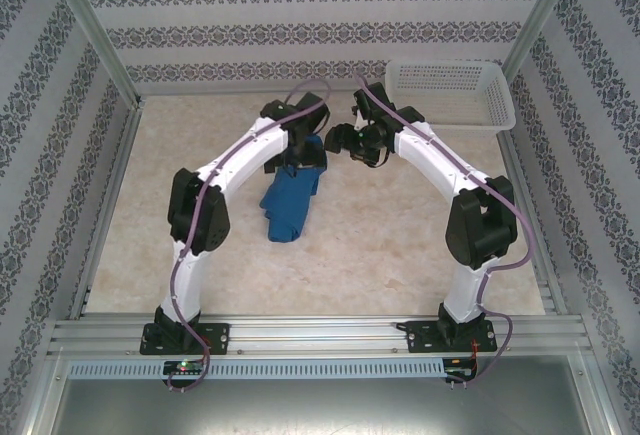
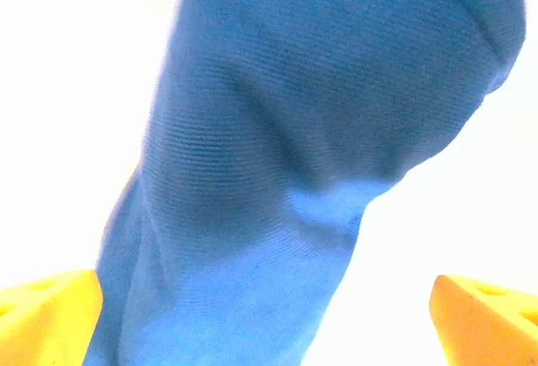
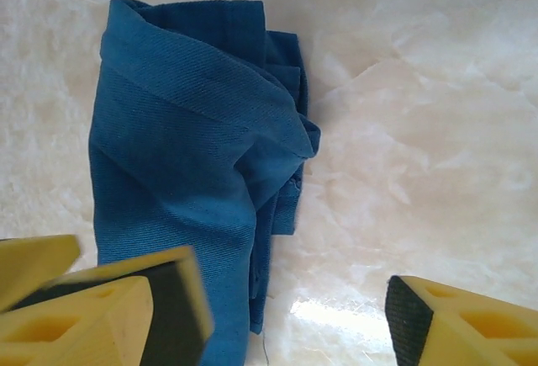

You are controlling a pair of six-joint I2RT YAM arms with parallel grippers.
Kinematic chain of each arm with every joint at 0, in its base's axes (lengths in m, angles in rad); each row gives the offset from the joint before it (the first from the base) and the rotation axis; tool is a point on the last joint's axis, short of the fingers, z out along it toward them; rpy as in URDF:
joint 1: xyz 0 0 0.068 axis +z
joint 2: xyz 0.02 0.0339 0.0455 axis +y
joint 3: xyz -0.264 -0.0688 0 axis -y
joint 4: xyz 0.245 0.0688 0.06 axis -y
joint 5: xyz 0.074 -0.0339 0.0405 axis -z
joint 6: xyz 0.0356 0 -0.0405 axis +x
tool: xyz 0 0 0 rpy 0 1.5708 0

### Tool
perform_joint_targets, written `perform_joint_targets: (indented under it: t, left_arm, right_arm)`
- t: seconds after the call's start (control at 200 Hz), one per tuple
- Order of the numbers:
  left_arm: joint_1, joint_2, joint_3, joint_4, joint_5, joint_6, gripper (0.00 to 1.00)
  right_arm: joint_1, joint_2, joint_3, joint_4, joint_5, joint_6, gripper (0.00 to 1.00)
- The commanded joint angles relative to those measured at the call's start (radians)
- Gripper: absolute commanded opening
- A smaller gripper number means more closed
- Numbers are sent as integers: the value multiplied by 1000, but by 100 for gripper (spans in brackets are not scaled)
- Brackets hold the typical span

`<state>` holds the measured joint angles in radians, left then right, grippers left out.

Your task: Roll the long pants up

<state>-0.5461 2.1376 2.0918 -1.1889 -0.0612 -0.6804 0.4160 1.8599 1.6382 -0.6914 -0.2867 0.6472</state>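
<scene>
My left gripper is hanging over the bundle's far end [image 1: 318, 143]. Next, I move my left gripper away before my right gripper takes hold of the bundle's middle [image 1: 294, 189].
The long pants [image 1: 288, 203] lie folded into a narrow blue bundle on the pale table, mid-left between the arms. My left gripper [image 1: 303, 158] hovers over the bundle's far end. In the left wrist view it [image 2: 265, 324] is open: the yellow fingertips [image 2: 46, 315] stand wide apart with the blue cloth [image 2: 277, 130] lying loose between them. My right gripper [image 1: 342, 141] is just right of that far end, also open. In the right wrist view [image 3: 290, 315] its left finger is above the folded pants [image 3: 176, 147] and its right one above bare table.
A white mesh basket [image 1: 450, 90] stands at the back right corner. The marbled table [image 1: 400, 245] is ringed by metal rails and patterned walls. Both arms arch in toward the middle.
</scene>
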Motion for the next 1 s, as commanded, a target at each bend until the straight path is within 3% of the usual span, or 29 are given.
perform_joint_targets:
  t: [0.0,0.195,0.355,0.53,0.774,0.994]
  left_arm:
    - [19,-57,101,-100,42,23,100]
    - [69,-89,205,-167,-13,37,100]
    - [222,-188,196,-181,-25,50,100]
    - [355,-291,132,-169,-12,78,100]
    - [410,-373,-11,-106,70,106,100]
    - [436,-401,-120,-45,145,113,100]
  right_arm:
    - [26,10,-5,12,-16,27,75]
    - [110,42,40,21,17,117,77]
    - [196,141,186,-27,60,164,78]
    - [271,316,460,-243,164,148,79]
    - [296,398,664,-496,368,104,79]
    - [321,451,777,-627,409,129,82]
